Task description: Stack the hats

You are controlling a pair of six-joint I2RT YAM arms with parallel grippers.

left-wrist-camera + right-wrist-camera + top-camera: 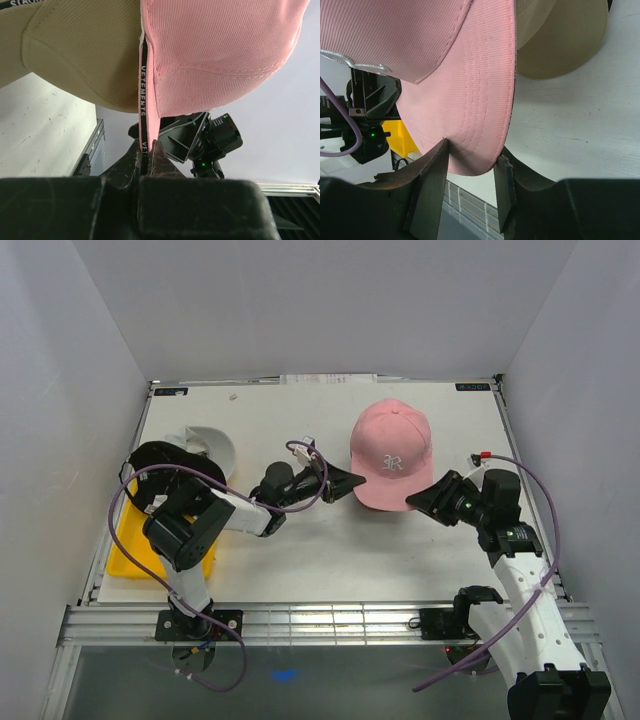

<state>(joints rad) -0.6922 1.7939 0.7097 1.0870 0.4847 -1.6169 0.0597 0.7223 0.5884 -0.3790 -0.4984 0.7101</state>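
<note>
The pink cap's top is aligned above the tan cap, so my left gripper keeps lowering the pink cap's rim until the pink cap settles, then releases it.
A pink cap with a white logo sits mid-table on top of a tan cap, which is hidden in the top view but also shows in the right wrist view. My left gripper is shut on the pink cap's left rim, pinching its black lettered inner band. My right gripper is shut on the pink brim. A black cap and a white cap lie at the far left.
A shallow yellow tray lies at the left front edge under the left arm. White walls close in the table on three sides. Purple cables loop off both arms.
</note>
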